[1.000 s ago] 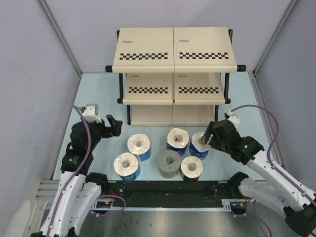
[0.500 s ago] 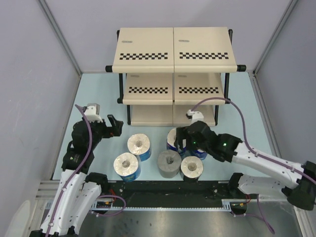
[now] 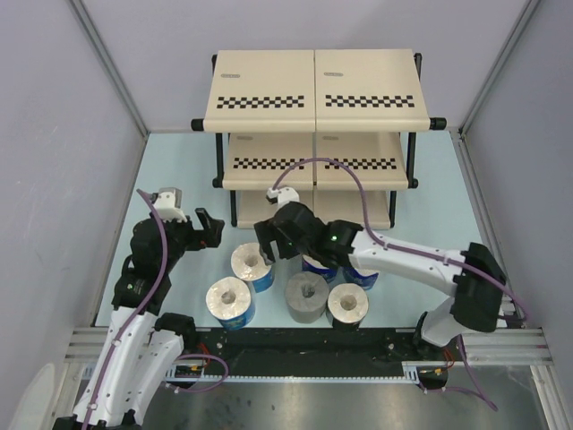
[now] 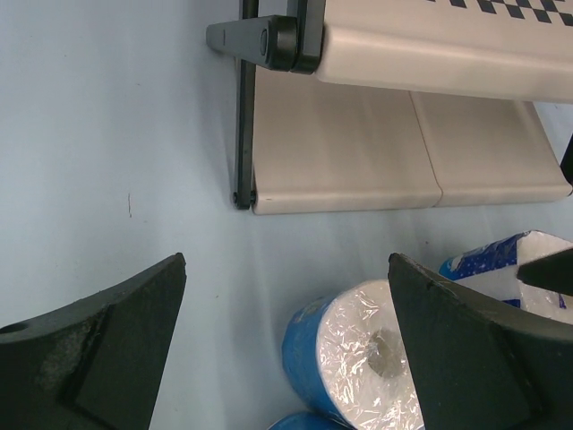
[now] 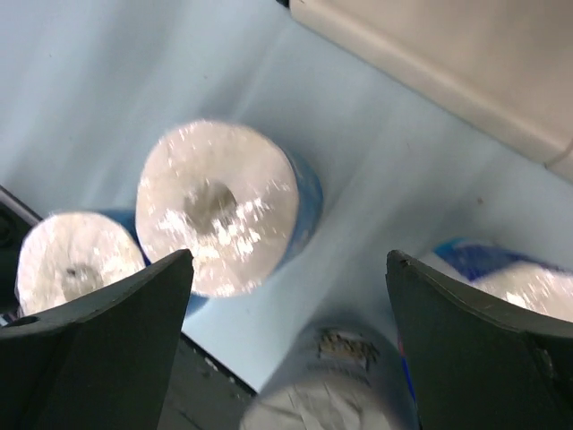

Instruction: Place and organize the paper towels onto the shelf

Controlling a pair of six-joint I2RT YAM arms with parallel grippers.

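The blue roll near my left gripper has its core (image 3: 252, 261) facing up and its rim clear. My right gripper should keep going down until its fingers are on either side of the roll's rim (image 5: 261, 215).
The shelf (image 3: 315, 97) stands at the back with all its boards bare. Six paper towels stand on end on the table in front of it. Two blue-wrapped rolls (image 3: 252, 265) (image 3: 230, 301) are on the left, the grey roll (image 3: 306, 296) and a darker-sided roll (image 3: 347, 305) are in front, and two blue rolls (image 3: 319, 268) (image 3: 365, 279) are partly hidden under my right arm. My right gripper (image 3: 274, 240) is open and empty, just right of the back-left blue roll (image 5: 218, 206) and above the grey roll (image 5: 331, 394). My left gripper (image 3: 208, 227) is open and empty, left of that blue roll (image 4: 376, 358).
The shelf's lowest board (image 4: 403, 152) and black frame leg (image 4: 242, 125) are just behind the rolls. Grey walls close in both sides. A black rail (image 3: 304, 345) runs along the table's near edge, right in front of the rolls.
My right arm has swung left across the rolls, from the right-hand blue roll to beside the back-left blue roll. Its gripper stays open. The left arm has not moved.
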